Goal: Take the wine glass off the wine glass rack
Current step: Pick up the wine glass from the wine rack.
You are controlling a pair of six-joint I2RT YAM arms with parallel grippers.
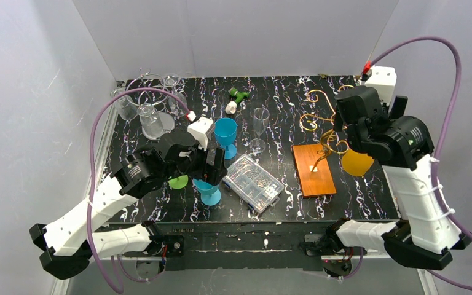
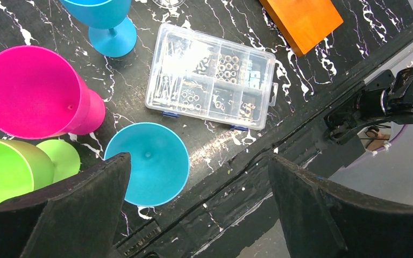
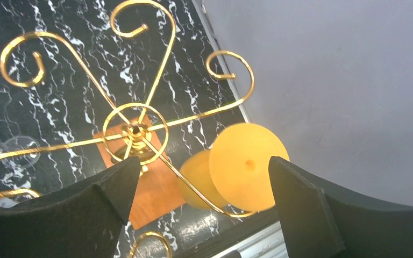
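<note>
The orange wine glass's foot (image 3: 249, 166) is off-centre and close under one finger of my right gripper. I should move toward the side (image 3: 322, 129) to centre it before I go down.
The golden curled-wire rack (image 1: 319, 117) stands on its orange-brown wooden base (image 1: 313, 169) at the right of the table. An orange wine glass (image 1: 356, 163) hangs upside down from the rack's near right arm. In the right wrist view the glass's round foot (image 3: 247, 166) faces up, with the wire arm crossing at its stem, and the rack's hub (image 3: 134, 131) is to the left. My right gripper (image 3: 203, 161) is open above the rack, with the glass's foot between its fingers in that view. My left gripper (image 2: 199, 158) is open and empty over the table's front edge.
A clear compartment box (image 1: 255, 182) lies left of the wooden base. Two blue goblets (image 1: 225, 135) (image 2: 148, 164), a pink one (image 2: 32, 91) and a green one (image 1: 178, 181) stand near my left gripper. Clear glassware (image 1: 147, 104) is at the back left, and a clear glass (image 1: 259, 126) is mid-table.
</note>
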